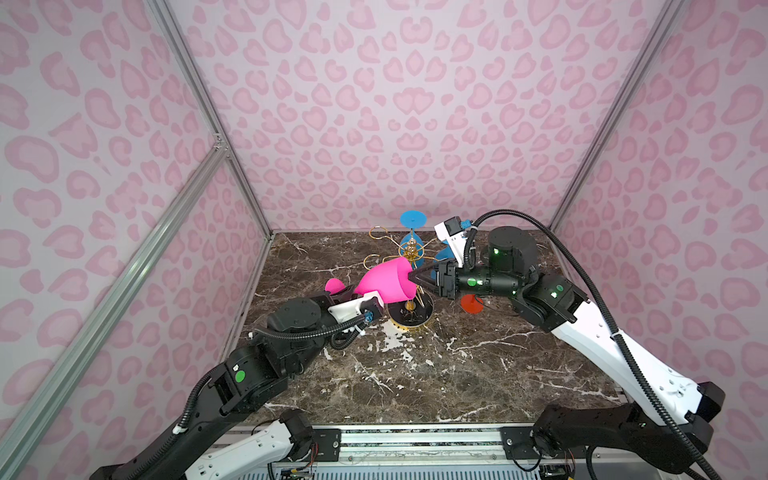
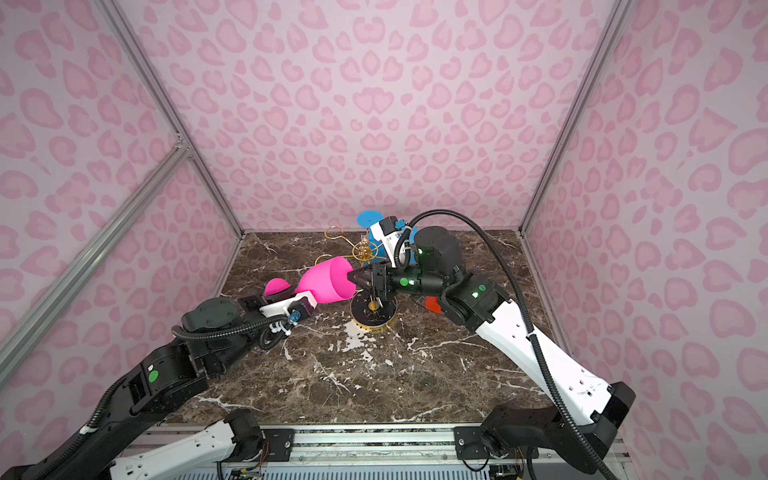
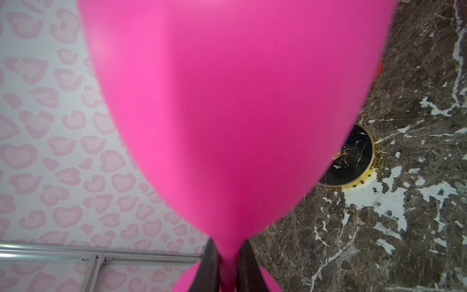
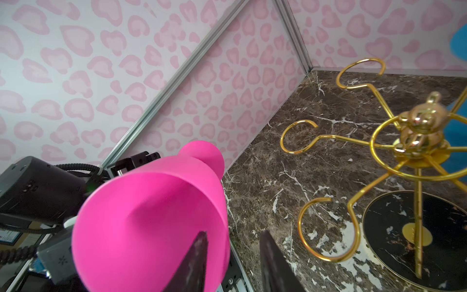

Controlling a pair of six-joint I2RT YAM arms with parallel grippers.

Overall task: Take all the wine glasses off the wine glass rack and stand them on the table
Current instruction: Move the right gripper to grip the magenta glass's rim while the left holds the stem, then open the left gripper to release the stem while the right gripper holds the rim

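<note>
My right gripper should grab the pink wine glass's rim (image 4: 224, 241) and stand it upright by the red glass, because my left gripper is holding the tilted pink wine glass by its stem (image 3: 228, 253).
The pink wine glass (image 1: 384, 280) (image 2: 328, 279) lies tilted in the air, its mouth facing right. It sits left of the gold wine glass rack (image 1: 411, 251) (image 2: 365, 249) and clear of the looped arms (image 4: 298, 136). My left gripper (image 1: 349, 294) (image 3: 228, 244) is shut on its stem, between bowl (image 3: 227, 101) and foot. My right gripper (image 1: 411, 277) (image 4: 233, 233) straddles the bowl's rim (image 4: 151, 215). One finger is inside the bowl and the other outside, with a gap showing beside the rim.
The rack's round black base (image 1: 410, 311) (image 3: 353, 156) stands on the marble floor just below the right gripper. Blue glasses (image 1: 413, 218) hang at the rack's far side. A red glass (image 1: 471, 303) shows under the right arm. Patterned walls close in on three sides.
</note>
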